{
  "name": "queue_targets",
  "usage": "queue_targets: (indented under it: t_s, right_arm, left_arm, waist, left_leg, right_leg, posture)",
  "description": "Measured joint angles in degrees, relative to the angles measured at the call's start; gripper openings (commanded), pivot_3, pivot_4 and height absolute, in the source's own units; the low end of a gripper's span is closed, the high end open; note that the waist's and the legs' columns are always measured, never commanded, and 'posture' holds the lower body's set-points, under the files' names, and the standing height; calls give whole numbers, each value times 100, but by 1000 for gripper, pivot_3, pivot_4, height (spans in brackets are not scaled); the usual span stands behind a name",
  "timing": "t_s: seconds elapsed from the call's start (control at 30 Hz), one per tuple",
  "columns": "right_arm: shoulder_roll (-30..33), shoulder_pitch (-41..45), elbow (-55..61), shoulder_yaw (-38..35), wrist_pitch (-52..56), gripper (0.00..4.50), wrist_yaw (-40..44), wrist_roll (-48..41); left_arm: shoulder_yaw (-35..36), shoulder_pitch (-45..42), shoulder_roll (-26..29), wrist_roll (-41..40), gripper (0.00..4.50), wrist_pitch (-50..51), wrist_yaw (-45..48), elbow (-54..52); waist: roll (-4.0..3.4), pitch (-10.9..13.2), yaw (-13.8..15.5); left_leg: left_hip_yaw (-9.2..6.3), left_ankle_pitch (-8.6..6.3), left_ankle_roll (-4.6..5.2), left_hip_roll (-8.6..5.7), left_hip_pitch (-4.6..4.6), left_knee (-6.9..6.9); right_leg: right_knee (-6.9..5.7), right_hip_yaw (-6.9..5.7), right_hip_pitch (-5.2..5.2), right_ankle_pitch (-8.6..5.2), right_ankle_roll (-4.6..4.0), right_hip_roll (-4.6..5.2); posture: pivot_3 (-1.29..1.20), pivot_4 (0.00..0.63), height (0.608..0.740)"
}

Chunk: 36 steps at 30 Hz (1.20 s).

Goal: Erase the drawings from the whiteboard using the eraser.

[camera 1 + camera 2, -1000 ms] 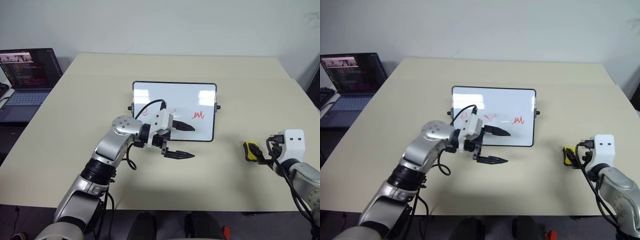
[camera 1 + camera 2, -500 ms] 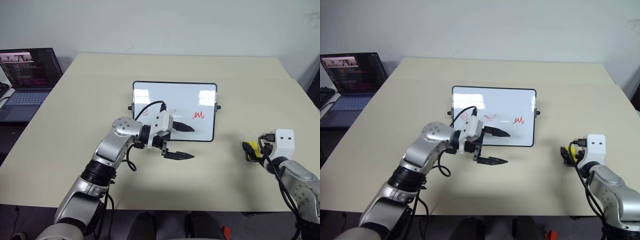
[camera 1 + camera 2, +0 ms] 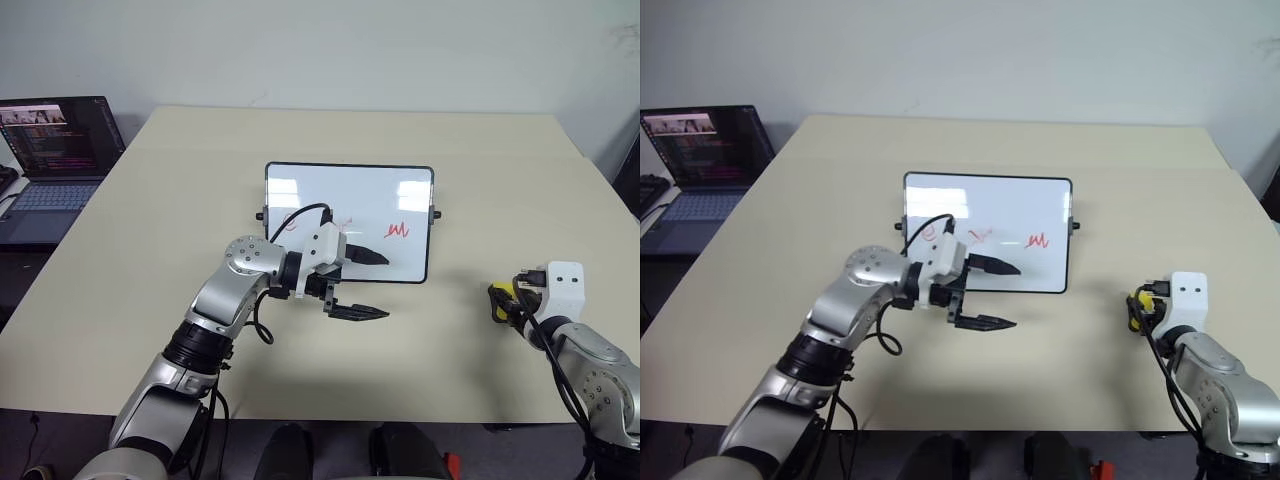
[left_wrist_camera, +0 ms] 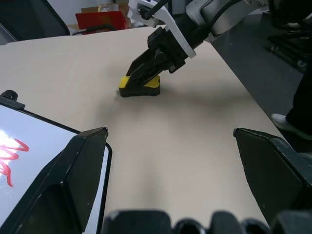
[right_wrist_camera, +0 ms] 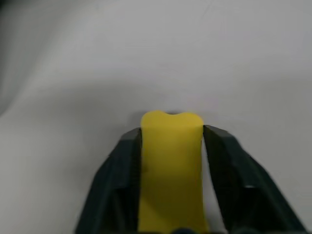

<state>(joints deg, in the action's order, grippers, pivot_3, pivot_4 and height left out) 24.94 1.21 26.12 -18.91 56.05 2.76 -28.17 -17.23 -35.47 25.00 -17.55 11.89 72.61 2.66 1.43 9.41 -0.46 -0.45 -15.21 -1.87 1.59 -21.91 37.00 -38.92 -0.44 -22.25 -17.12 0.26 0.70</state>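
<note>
The whiteboard's near edge [image 3: 398, 281] is below my hovering left gripper, so I should pull that gripper back over the table [image 3: 205, 250] before my right gripper wipes with the eraser.
The whiteboard [image 3: 348, 222] stands mid-table with the red drawings in a row: a loop [image 3: 290, 222], a cross [image 3: 981, 235] and a zigzag [image 3: 397, 231]. My left gripper [image 3: 378, 285] hovers open over the board's near edge, one finger [image 3: 368, 256] above the board, the other above the table. Far right, the yellow eraser [image 3: 500, 300] rests on the table with my right gripper [image 3: 504, 303] shut on it. In the right wrist view the eraser [image 5: 170, 165] sits clamped between both fingers. In the left wrist view the eraser [image 4: 140, 86] shows with black fingers closed on it.
An open laptop [image 3: 50, 160] stands off the table's left side. The beige table [image 3: 440, 360] has bare surface between the whiteboard and the eraser. Its right edge runs close past my right hand.
My right gripper has closed onto the eraser; its fingers stood open around it before. The left arm and the whiteboard have not moved.
</note>
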Motion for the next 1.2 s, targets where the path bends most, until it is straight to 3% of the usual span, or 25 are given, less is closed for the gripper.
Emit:
queue_targets:
  t_s: [0.1, 0.2, 0.4, 0.53, 0.87, 1.2]
  right_arm:
    - [-16, 6, 6, -4, -27, 704, 22, 36]
    - [-26, 13, 6, -8, -57, 15, 25, 77]
    - [-58, 12, 5, -1, -68, 15, 75, 185]
    - [-75, 5, 5, -8, -121, 925, 73, 286]
    - [-97, 5, 481, -160, 166, 4345, 199, 148]
    - [-117, -63, 475, -175, 474, 4345, 299, 42]
  left_arm:
    - [0, 45, 1, 3, 4500, 0, -10, -2]
    - [0, 74, 2, 4, 4500, 0, -51, -6]
    - [0, 114, 2, 4, 4500, 0, -71, -11]
    - [0, 122, 2, 6, 4500, -9, -72, -11]
    - [0, 125, -5, 31, 4500, -30, -80, -10]
    - [0, 125, -13, 42, 4500, -106, -69, -7]
  waist:
    - [0, 0, -3]
    - [0, -1, -5]
    - [0, -1, -9]
    - [0, -1, -9]
    - [-1, 0, -6]
    - [-2, 0, -4]
  left_leg:
    - [0, 0, 0, 1, 2, 1]
    - [-1, 0, 0, 3, 3, 1]
    - [-1, 0, 0, 4, 3, 1]
    - [0, 0, 0, 3, 3, 1]
    - [-3, 0, 0, 3, 0, 0]
    - [-2, 0, 0, 1, 0, 0]
  right_leg:
    - [-2, 0, 1, 0, 0, 0]
    - [-3, -1, 1, 0, 0, -2]
    - [-4, 0, 0, 0, 0, -4]
    - [-3, 1, 0, 0, 0, -3]
    - [-3, -2, -1, 0, -1, -3]
    - [-2, -1, -1, 0, 0, -2]
  posture:
    - [0, 150, 740]
    - [0, 150, 740]
    - [0, 150, 740]
    - [0, 150, 740]
    - [0, 150, 740]
    - [0, 150, 740]
